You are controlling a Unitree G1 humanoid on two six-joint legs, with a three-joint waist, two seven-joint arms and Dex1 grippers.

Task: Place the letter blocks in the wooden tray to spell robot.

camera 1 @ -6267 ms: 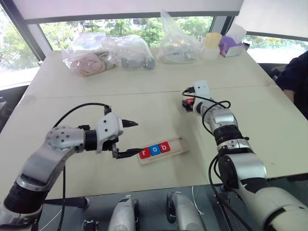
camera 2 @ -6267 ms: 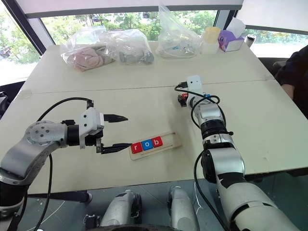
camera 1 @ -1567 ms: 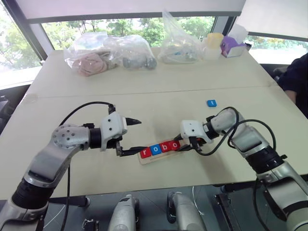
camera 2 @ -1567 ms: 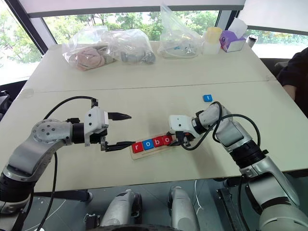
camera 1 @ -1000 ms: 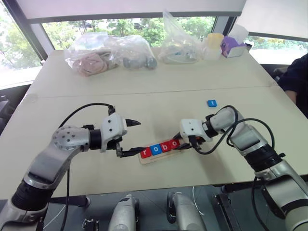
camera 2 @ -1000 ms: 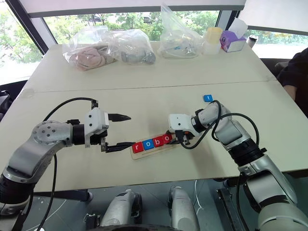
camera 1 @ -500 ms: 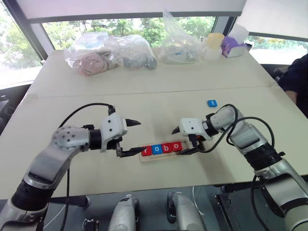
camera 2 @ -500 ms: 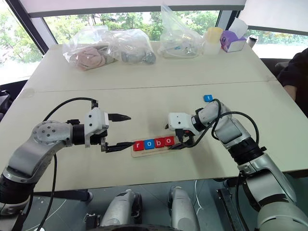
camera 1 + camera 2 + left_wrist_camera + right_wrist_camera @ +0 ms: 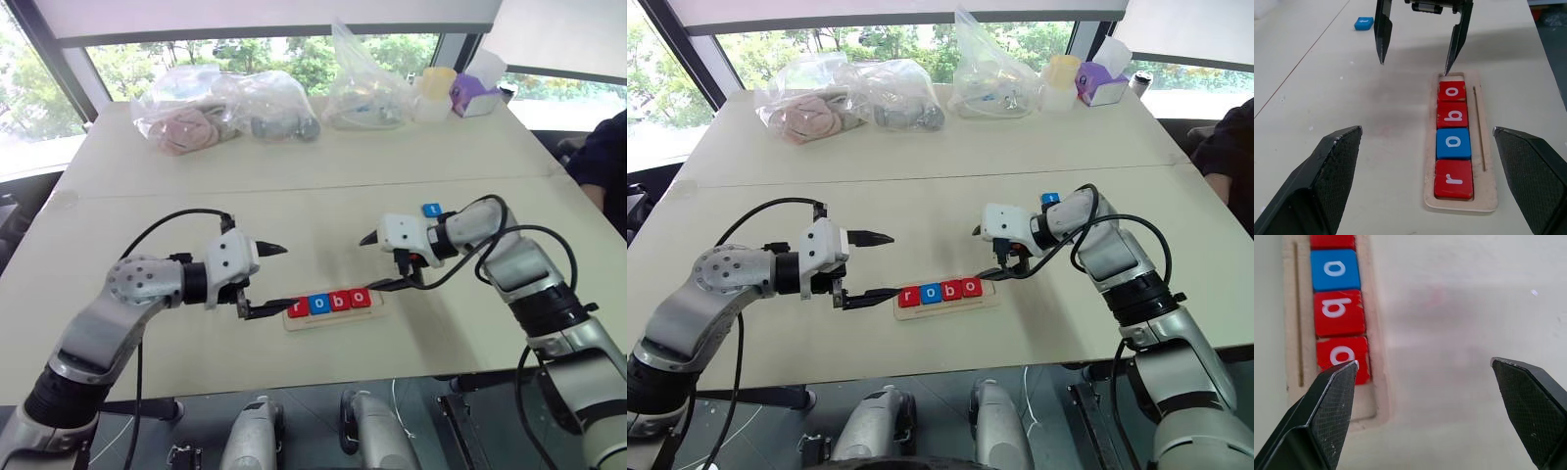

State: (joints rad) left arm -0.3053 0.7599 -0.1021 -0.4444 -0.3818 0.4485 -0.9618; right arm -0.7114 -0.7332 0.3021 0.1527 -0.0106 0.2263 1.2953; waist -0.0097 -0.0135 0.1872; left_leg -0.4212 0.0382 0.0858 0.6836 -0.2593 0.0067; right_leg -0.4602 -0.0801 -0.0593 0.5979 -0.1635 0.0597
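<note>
The tray's end slot (image 9: 1365, 402) is empty, so I should keep moving my open right gripper to the blue t block (image 9: 431, 210) that lies free and close it on the block's sides.
The wooden tray (image 9: 329, 319) lies on the table in front of me. Four letter blocks sit in it in a row: red r (image 9: 298, 308), blue o (image 9: 318, 305), red b (image 9: 340, 301) and red o (image 9: 361, 298). A blue t block (image 9: 432, 210) lies on the table farther back on the right. My right gripper (image 9: 370, 264) hangs open and empty just above the tray's right end, one fingertip over the end slot. At the tray's left end my left gripper (image 9: 278, 279) stands open, its lower finger (image 9: 265, 310) near the rim.
Clear plastic bags (image 9: 220, 108) with things inside, a yellow-lidded tub (image 9: 432, 90) and a purple tissue box (image 9: 474, 93) stand along the table's far edge. A person's dark sleeve (image 9: 600, 162) shows at the right edge.
My right gripper has opened, let go of the red o in the tray, and risen up and to the right. The tray has straightened. The left gripper stays put.
</note>
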